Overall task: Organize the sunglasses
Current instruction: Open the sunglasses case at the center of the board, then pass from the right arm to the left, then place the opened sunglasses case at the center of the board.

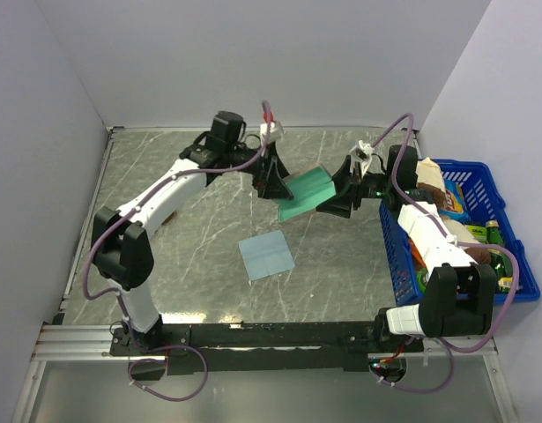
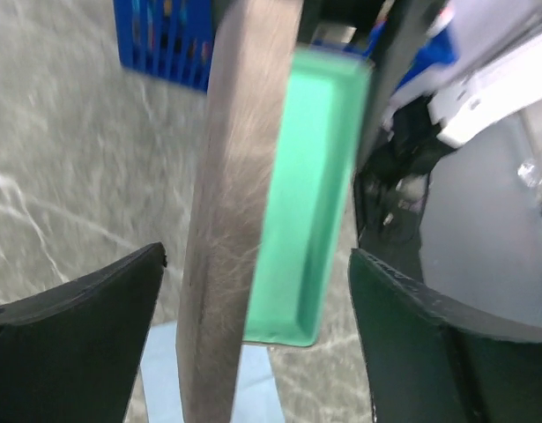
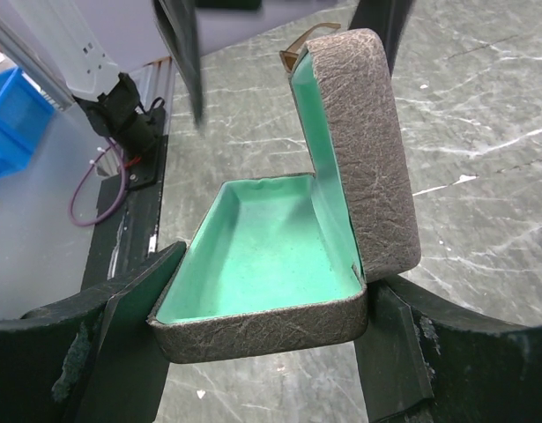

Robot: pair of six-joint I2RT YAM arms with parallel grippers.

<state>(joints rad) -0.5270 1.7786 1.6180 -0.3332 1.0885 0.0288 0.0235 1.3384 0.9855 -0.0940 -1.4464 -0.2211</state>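
Observation:
The open case's base (image 3: 263,333) is midair in my right gripper, so my left gripper should grab the case by its upright lid (image 3: 366,159) and set it beyond the cloth.
The grey-brown case (image 3: 271,330) hangs above the table with its lid (image 3: 367,150) swung up and its green lining empty. My right gripper (image 3: 275,282) is shut on the case's base, one finger on each long side; from above the gripper (image 1: 341,194) holds it at mid-table. My left gripper (image 2: 257,256) is open, its fingers standing apart on either side of the upright lid (image 2: 226,220) without touching it. Of the sunglasses, only a thin amber-brown piece (image 3: 304,40) peeks over the lid's far edge. They do not show clearly in the top view.
A light blue square cloth (image 1: 266,256) lies flat on the marble table in front of the case. A blue basket (image 1: 510,231) with several packets and bottles stands at the right edge, beside my right arm. White walls close in the table.

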